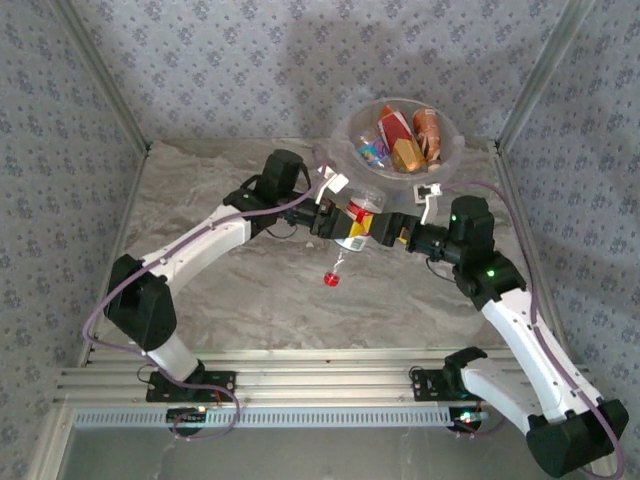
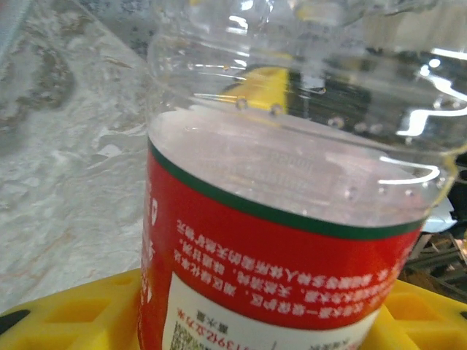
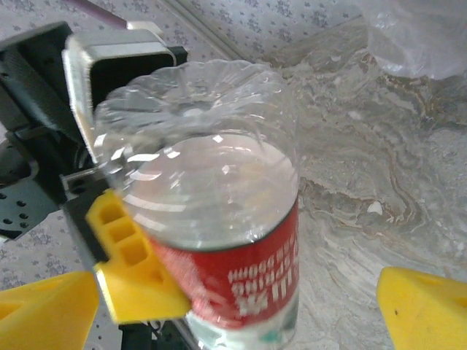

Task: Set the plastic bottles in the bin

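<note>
The bin [image 1: 398, 140] is on my right gripper's side and my left gripper has the bottle. My right gripper should take the bottle's base end [image 1: 370, 198] before it puts the bottle in the bin.
A clear plastic bottle [image 1: 358, 226] with a red label hangs above the middle of the table, just in front of the bin [image 1: 452, 150]. My left gripper [image 1: 338, 216] is shut on it; in the left wrist view its yellow fingers [image 2: 66, 317] press the label of the bottle [image 2: 292, 240]. My right gripper [image 1: 388, 228] faces it from the right, open. In the right wrist view the bottle's base [image 3: 204, 175] points at the camera, between the spread yellow fingertips [image 3: 427, 310]. A red cap [image 1: 331, 279] shows below the bottle. Several snack packets [image 1: 400, 140] lie in the bin.
The bin stands at the back right by the wall, its bag liner [image 3: 419, 33] visible in the right wrist view. Patterned walls and metal posts [image 1: 110, 90] close in the marble table [image 1: 230, 290] on three sides. Both arms meet at mid-table.
</note>
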`<action>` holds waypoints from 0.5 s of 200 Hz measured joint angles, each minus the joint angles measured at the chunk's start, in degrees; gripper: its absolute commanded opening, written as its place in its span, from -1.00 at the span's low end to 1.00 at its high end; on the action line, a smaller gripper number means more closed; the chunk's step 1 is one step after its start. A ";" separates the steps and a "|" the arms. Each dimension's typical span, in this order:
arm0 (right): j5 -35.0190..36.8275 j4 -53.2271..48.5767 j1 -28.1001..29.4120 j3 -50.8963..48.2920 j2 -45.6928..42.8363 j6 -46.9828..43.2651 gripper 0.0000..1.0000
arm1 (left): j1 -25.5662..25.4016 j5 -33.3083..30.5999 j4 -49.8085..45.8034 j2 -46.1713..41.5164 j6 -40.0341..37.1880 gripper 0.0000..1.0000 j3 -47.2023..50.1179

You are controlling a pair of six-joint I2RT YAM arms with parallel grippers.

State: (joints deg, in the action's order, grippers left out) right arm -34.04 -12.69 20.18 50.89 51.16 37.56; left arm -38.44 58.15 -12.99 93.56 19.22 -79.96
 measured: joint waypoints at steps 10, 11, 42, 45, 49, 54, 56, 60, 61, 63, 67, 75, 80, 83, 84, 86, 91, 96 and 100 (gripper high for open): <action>0.20 0.46 0.61 0.24 0.85 -0.02 1.00 | -0.48 0.37 0.42 -0.02 0.24 0.19 0.31; 0.20 0.48 0.66 0.28 0.94 -0.02 1.00 | -0.55 0.39 0.44 -0.02 0.26 0.19 0.33; 1.33 1.25 2.32 1.64 3.43 -0.04 0.94 | -1.70 0.55 -0.72 -0.02 -0.48 0.22 0.74; 1.51 1.36 2.49 1.77 3.65 -0.07 0.91 | -1.81 0.57 -0.85 -0.02 -0.59 0.22 0.74; 1.84 1.40 2.67 1.90 3.80 -0.02 0.87 | -2.05 0.52 -1.05 -0.02 -0.79 0.22 0.74; 2.16 1.51 2.89 2.01 3.98 -0.24 0.80 | -2.32 0.50 -1.40 -0.02 -1.01 0.22 0.74; 2.23 1.55 2.91 2.05 4.00 -0.09 0.77 | -2.40 0.48 -1.46 -0.02 -1.07 0.22 0.74; 2.64 1.57 3.04 2.14 4.04 -0.42 0.71 | -2.62 0.39 -1.77 -0.02 -1.18 0.22 0.74; 2.64 1.60 3.06 2.16 4.04 -0.37 0.70 | -2.64 0.39 -1.81 -0.02 -1.20 0.22 0.74; 2.86 1.57 3.13 2.19 4.04 -0.20 0.68 | -2.75 0.39 -1.86 -0.02 -1.25 0.23 0.74; 3.10 1.60 3.19 2.25 4.04 -0.59 0.65 | -2.95 0.35 -1.99 -0.02 -1.38 0.23 0.74; 3.56 1.68 3.23 2.38 4.02 -0.48 0.57 | -3.26 0.31 -2.21 -0.02 -1.68 0.24 0.74; 3.82 1.66 3.23 2.54 4.02 -0.74 0.51 | -3.41 0.22 -2.32 -0.02 -1.84 0.25 0.74; 3.93 1.73 3.21 2.56 4.02 -0.46 0.48 | -3.54 0.13 -2.40 -0.02 -1.84 0.25 0.74; 3.96 1.73 3.21 2.60 4.02 -0.52 0.47 | -3.56 0.11 -2.40 -0.02 -1.86 0.26 0.74; 4.09 1.73 3.23 2.64 4.02 -0.79 0.45 | -3.65 0.07 -2.43 -0.02 -1.99 0.26 0.74; 4.37 1.77 3.23 2.69 4.02 -0.57 0.40 | -3.72 -0.09 -2.47 -0.02 -2.05 0.26 0.74; 4.50 1.77 3.23 2.75 4.00 -0.55 0.35 | -3.80 -0.39 -2.47 -0.02 -2.12 0.27 0.74; 4.59 1.75 3.23 2.84 3.98 -0.87 0.31 | -3.89 -0.57 -2.47 -0.02 -2.21 0.29 0.74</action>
State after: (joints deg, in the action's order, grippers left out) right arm -29.45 -10.94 23.42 53.74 55.13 36.69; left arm -42.33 57.58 -15.46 93.54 17.02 -79.22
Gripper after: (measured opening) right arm 0.702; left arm 0.633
